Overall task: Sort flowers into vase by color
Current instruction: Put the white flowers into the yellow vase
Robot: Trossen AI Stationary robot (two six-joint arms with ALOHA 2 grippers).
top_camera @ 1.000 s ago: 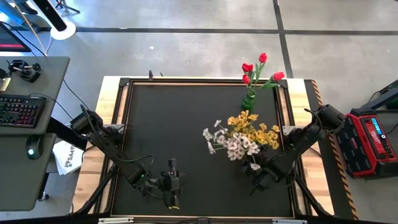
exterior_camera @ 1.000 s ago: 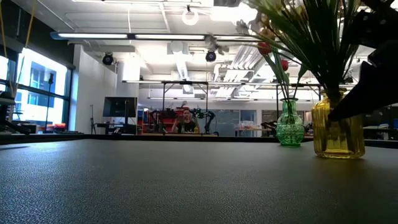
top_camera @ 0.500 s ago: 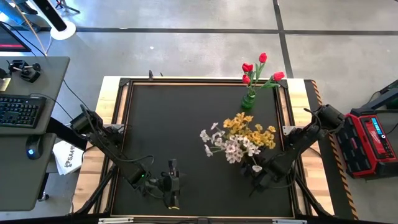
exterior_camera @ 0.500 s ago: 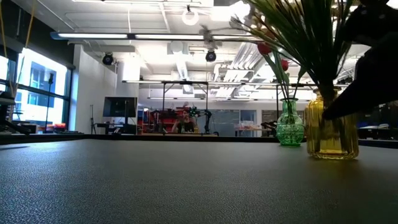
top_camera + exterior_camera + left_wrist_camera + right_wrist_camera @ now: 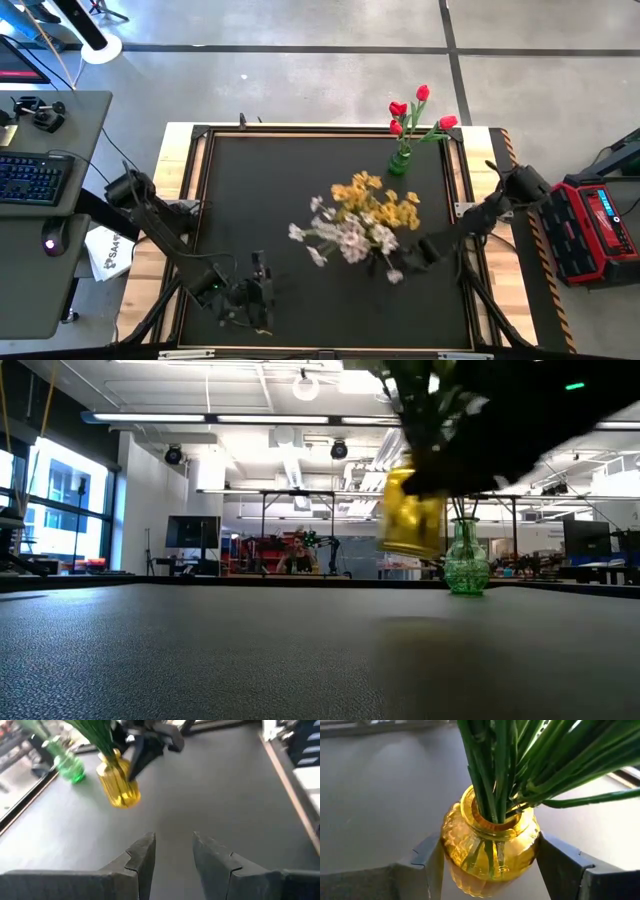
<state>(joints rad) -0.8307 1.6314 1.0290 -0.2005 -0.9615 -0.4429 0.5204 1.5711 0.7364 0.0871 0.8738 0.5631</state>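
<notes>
The yellow vase (image 5: 408, 520) is hanging clear and the far tabletop (image 5: 312, 172) is open, so the robot's right gripper goes on carrying the vase there until the vase's base stands flat.
A yellow glass vase (image 5: 490, 850) holds a bunch of green stems with yellow and white blossoms (image 5: 355, 215). My right gripper (image 5: 490, 867) is shut on it, in the table's right half (image 5: 408, 256). In the low view the yellow vase (image 5: 412, 510) hangs above the tabletop, tilted. A green vase (image 5: 400, 160) with red tulip buds (image 5: 415, 108) stands on its base near the far right corner. My left gripper (image 5: 258, 292) is open near the near edge, holding nothing (image 5: 173, 845). My right gripper pinches the yellow vase's round body (image 5: 455, 855) between its two fingers, one finger (image 5: 427, 862) on each side, below the neck. It comes slanting down from the table's right. The vase is lifted clear of the table and tilted, its stems leaning toward the left.
The black tabletop (image 5: 270, 200) lies bare in its left half and middle. A raised frame (image 5: 200, 135) runs around it. Off the table stand a desk with a keyboard (image 5: 30, 175) at left and a red case (image 5: 600, 225) at right.
My right gripper has lifted the yellow vase off the table and carried it toward the table's left. The vase has tipped and the bouquet has swung left with it. My left gripper has shifted a little toward the left edge.
</notes>
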